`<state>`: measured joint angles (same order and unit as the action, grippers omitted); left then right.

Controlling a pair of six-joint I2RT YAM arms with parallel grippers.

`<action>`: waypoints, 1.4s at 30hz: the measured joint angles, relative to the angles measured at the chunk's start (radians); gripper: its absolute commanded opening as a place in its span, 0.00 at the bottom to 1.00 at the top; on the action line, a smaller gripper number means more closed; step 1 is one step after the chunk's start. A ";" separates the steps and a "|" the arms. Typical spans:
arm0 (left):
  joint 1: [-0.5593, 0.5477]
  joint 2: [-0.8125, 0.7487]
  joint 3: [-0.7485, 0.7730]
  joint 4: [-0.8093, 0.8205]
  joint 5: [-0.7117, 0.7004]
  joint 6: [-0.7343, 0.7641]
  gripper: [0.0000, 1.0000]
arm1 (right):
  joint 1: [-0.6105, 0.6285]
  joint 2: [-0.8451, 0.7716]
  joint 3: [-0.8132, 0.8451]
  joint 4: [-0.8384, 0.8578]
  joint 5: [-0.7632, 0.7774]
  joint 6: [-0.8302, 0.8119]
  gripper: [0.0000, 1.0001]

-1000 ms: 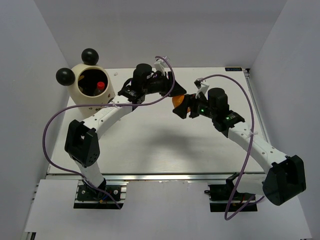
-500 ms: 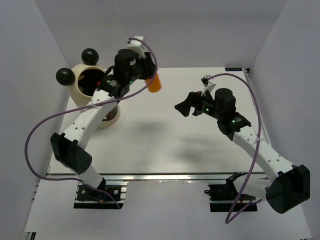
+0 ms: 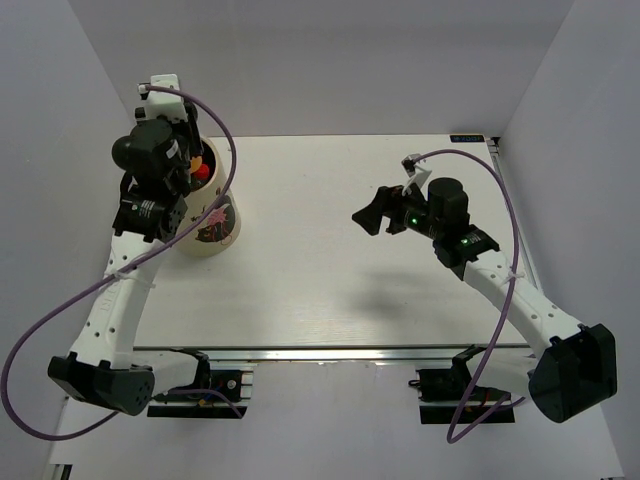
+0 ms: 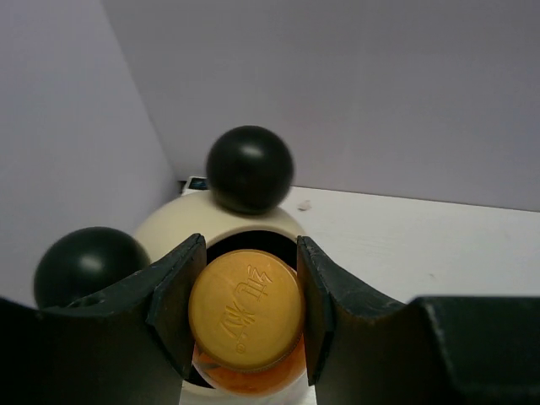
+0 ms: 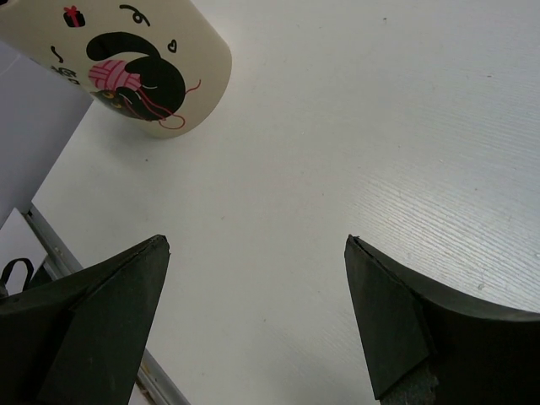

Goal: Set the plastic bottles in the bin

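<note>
The orange-filled bottle [image 4: 251,381] is held by its cap and points into the bin's dark opening [image 4: 255,240], so the robot's left gripper should keep going down until the bottle's body is inside, and then let go.
My left gripper [image 4: 249,312] is shut on an orange-filled bottle [image 4: 245,310], gripping it at its yellow-orange cap, right over the dark opening of the cream-white bin [image 4: 164,226]. The bin's two black ball ears [image 4: 250,169] show beyond and to the left. In the top view the left gripper [image 3: 190,162] hangs over the bin [image 3: 218,228] at the far left, and a red cap [image 3: 203,172] shows inside the opening. My right gripper [image 3: 368,212] is open and empty above the table's middle right. That cap's bottle is mostly hidden.
The right wrist view shows bare white table [image 5: 337,126] under the open right gripper [image 5: 257,245], with the bin's pink-pictured side [image 5: 126,51] at the upper left. The table's metal front rail [image 3: 320,352] lies near the arm bases. White walls enclose the table.
My left arm has swung left with the orange bottle, from the table's middle to above the bin opening. My right gripper came away from the bottle, opened, and has stayed put since.
</note>
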<state>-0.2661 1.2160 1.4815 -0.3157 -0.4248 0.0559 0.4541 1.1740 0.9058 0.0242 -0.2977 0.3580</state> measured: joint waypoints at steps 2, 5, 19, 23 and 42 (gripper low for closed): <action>0.032 0.002 -0.019 0.026 -0.022 0.029 0.00 | -0.001 0.000 0.000 0.000 -0.001 -0.001 0.89; 0.067 0.006 -0.071 0.061 -0.031 0.061 0.00 | -0.002 0.003 0.000 0.000 -0.008 -0.002 0.89; 0.108 0.010 -0.327 0.356 0.012 0.121 0.26 | -0.002 0.013 -0.014 0.001 -0.032 -0.030 0.89; 0.110 0.023 -0.342 0.395 -0.011 0.114 0.34 | -0.002 0.014 -0.026 -0.004 -0.039 -0.039 0.89; 0.115 0.008 -0.429 0.364 0.124 -0.014 0.98 | -0.002 0.028 -0.039 -0.015 -0.023 -0.049 0.89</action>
<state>-0.1509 1.2240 1.0523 0.0486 -0.3008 0.0418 0.4519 1.2018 0.8669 0.0093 -0.3206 0.3092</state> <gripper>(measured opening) 0.982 0.895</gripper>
